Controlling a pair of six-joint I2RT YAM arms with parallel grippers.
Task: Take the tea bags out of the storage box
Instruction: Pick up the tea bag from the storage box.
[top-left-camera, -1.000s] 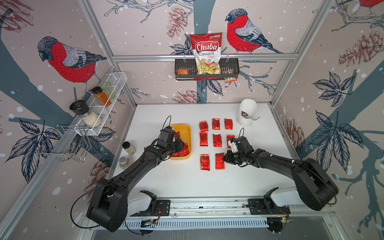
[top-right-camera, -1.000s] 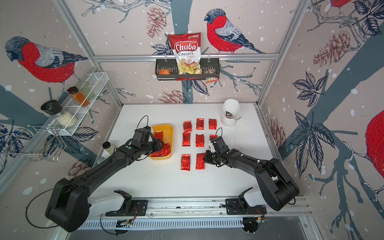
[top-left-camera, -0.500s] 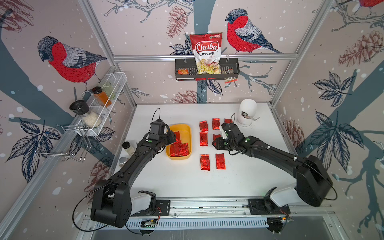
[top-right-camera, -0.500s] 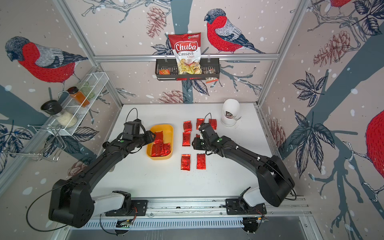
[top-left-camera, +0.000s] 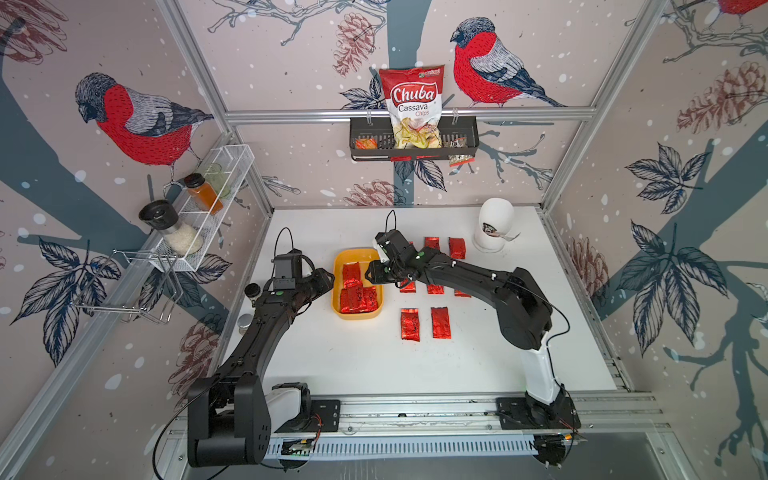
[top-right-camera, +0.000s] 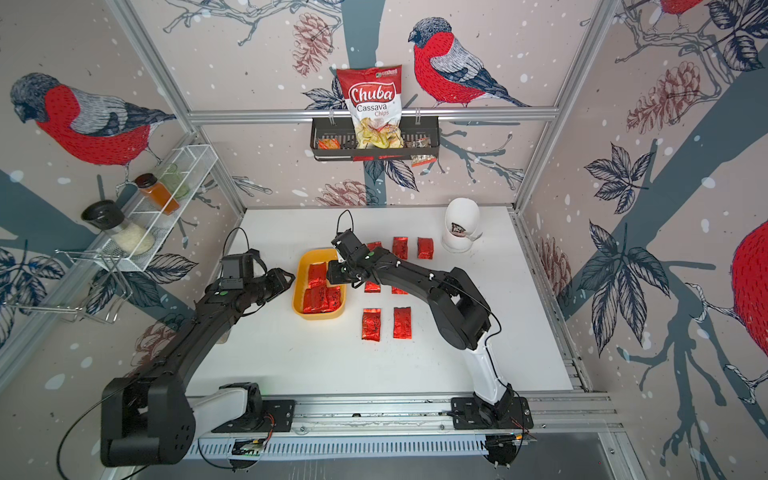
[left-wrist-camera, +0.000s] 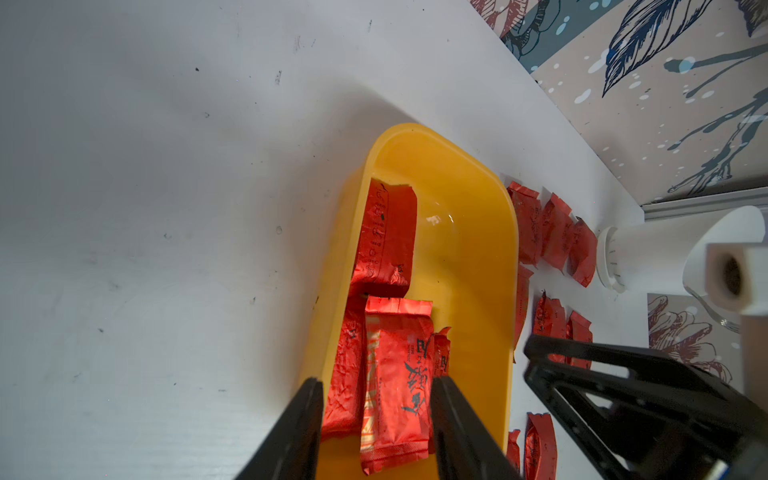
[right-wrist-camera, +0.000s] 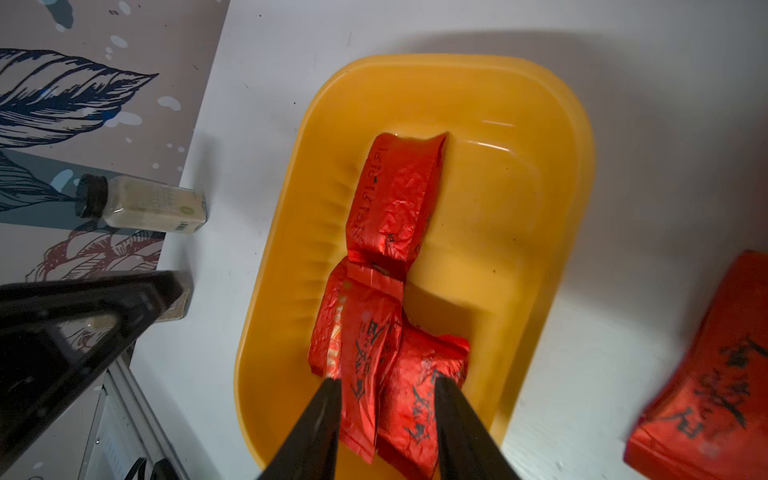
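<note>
I expect the top tea bag (right-wrist-camera: 367, 344) to come away by itself when I lift it, because it lies loosely on other tea bags (right-wrist-camera: 421, 382). Those will stay behind.
The mustard-yellow storage box (top-left-camera: 356, 315) (top-right-camera: 321, 316) sits left of the table's middle. Several red foil tea bags (top-left-camera: 358, 298) (left-wrist-camera: 395, 374) (right-wrist-camera: 390, 199) lie along one long side inside it. More tea bags (top-left-camera: 440, 322) (top-right-camera: 370, 325) lie in rows on the table to its right, some under my right arm. My left gripper (top-left-camera: 328, 277) (left-wrist-camera: 378, 380) hangs open and empty at the box's left rim. My right gripper (top-left-camera: 370, 274) (right-wrist-camera: 389, 381) hovers open over the box's right side, above the bags, holding nothing.
A white cup (top-left-camera: 494, 226) stands at the back right. Two small bottles (top-left-camera: 250, 289) (right-wrist-camera: 141, 203) stand by the left wall behind my left arm. A wire rack (top-left-camera: 199, 208) and a black basket with a chips bag (top-left-camera: 413, 112) hang on the walls.
My right gripper has left the rows of bags on the table and swung left over the box. My left gripper has drawn back out of the box to its left rim.
</note>
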